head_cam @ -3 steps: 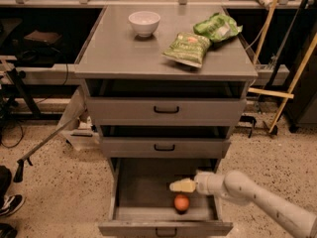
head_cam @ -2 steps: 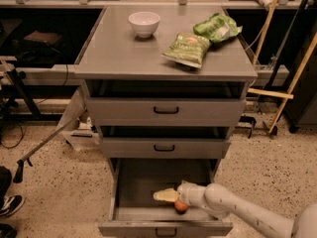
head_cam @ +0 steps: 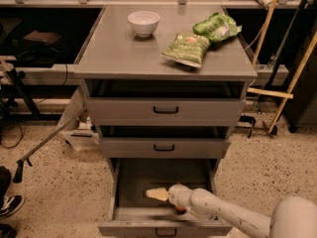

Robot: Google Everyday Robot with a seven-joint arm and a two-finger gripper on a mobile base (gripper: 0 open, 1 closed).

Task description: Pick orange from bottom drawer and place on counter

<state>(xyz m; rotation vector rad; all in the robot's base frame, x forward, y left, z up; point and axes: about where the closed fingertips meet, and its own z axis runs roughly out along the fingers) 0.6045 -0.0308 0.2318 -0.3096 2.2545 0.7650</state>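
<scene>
I can see my gripper's fingers over the drawer's bottom beyond the orange. I should lift clear, move back and lower the fingers to the orange.
The bottom drawer (head_cam: 143, 178) of the grey cabinet is pulled out. The orange (head_cam: 181, 211) lies near the drawer's front, mostly hidden under my arm; only a small sliver shows. My gripper (head_cam: 154, 194) is inside the drawer, pointing left, low over the drawer floor, with its tips just left of and beyond the orange. It holds nothing that I can see. The counter (head_cam: 133, 53) is the flat grey top of the cabinet.
A white bowl (head_cam: 143, 23) stands at the back of the counter, with two green crisp bags (head_cam: 188, 47) (head_cam: 217, 28) to its right. The two upper drawers are pulled partway out. Wooden poles (head_cam: 285, 90) lean at the right; a stand leg (head_cam: 42, 144) lies at the left.
My gripper has moved left across the drawer, from over the orange to past it. The arm now covers most of the orange.
</scene>
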